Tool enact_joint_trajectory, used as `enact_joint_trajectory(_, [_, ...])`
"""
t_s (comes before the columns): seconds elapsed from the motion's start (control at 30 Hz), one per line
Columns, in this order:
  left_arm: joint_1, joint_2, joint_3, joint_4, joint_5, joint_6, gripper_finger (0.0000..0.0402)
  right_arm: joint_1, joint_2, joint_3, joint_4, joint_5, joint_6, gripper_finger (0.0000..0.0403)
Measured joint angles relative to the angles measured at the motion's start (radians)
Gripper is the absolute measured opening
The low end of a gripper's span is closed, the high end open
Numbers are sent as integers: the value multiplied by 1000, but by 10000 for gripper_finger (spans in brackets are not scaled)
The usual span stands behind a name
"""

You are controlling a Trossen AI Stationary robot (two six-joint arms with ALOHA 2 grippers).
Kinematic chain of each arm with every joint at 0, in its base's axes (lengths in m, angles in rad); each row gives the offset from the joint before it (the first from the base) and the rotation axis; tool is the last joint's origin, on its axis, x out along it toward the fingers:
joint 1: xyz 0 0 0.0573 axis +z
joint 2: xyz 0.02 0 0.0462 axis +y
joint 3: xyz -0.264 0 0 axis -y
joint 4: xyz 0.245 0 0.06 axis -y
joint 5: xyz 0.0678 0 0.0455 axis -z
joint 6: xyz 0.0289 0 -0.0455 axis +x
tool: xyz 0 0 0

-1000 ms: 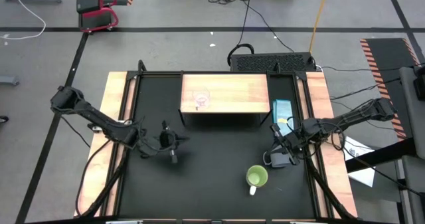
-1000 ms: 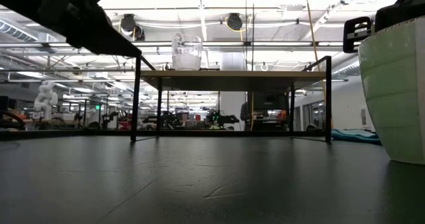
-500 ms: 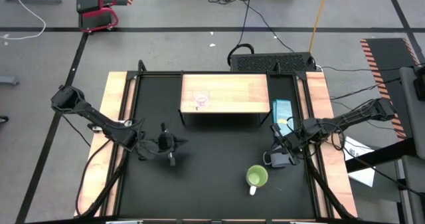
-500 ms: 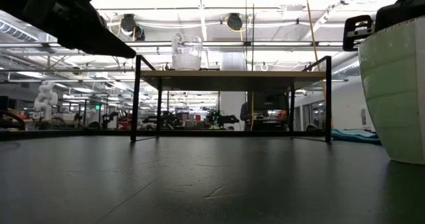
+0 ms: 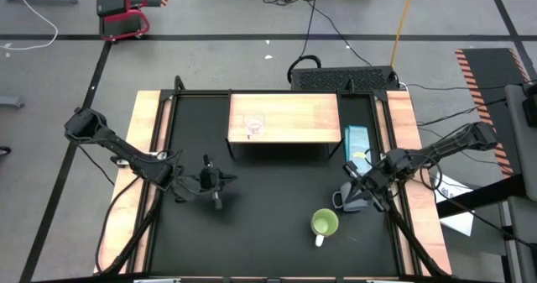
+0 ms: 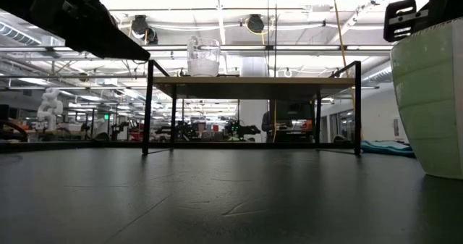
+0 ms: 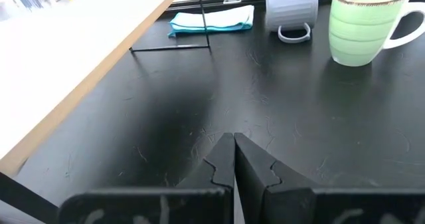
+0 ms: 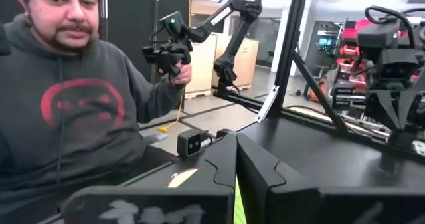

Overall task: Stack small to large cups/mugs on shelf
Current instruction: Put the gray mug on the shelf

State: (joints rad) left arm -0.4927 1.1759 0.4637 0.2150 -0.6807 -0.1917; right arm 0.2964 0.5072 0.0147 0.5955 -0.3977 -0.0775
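The grey-blue mug (image 7: pixel 291 8) is lying on its side and my right gripper is over the mug's side, so next I move back and come down toward the mug's opening (image 5: pixel 357 208).
The clear glass cup (image 5: pixel 254 126) (image 6: pixel 203 56) stands on the left part of the light-wood shelf (image 5: pixel 294 107) (image 6: pixel 253 81). The lime-green mug (image 5: pixel 324 224) (image 7: pixel 365 21) (image 6: pixel 430 99) stands upright on the black table near the right front. Just beyond it the grey-blue mug (image 5: pixel 338 201) (image 7: pixel 292 8) seems to lie on its side, handle ring flat towards the left arm. My right gripper (image 5: pixel 359 192) (image 8: pixel 236 147) is shut and hovers beside and above the grey-blue mug, with no contact showing. My left gripper (image 5: pixel 216 182) (image 7: pixel 234 151) is shut and empty above the table's left half.
A folded blue cloth (image 5: pixel 356 142) (image 7: pixel 212 21) lies right of the shelf. Light-wood strips (image 5: pixel 147 149) line the table's sides. A person in a grey hoodie (image 8: pixel 66 104) stands at the near edge holding a controller. Bare black table lies between the two arms.
My right gripper has risen a little and drifted toward the table's near right, away from the grey-blue mug, staying shut. The mugs, glass cup and left arm have kept still.
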Motion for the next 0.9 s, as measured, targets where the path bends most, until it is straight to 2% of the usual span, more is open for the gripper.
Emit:
enact_joint_trajectory(0.3, [0, 0, 0, 23, 9, 0, 8, 28, 0, 6, -100, 1, 17, 0])
enact_joint_trajectory(0.43, [0, 0, 0, 23, 19, 0, 8, 28, 0, 48, -225, 6, 88, 0])
enact_joint_trajectory(0.63, [0, 0, 0, 23, 19, 1, 8, 52, -1, 153, -424, 36, 66, 0])
enact_joint_trajectory(0.9, [0, 0, 0, 22, 21, -5, 8, 177, 2, 340, -749, 305, 41, 0])
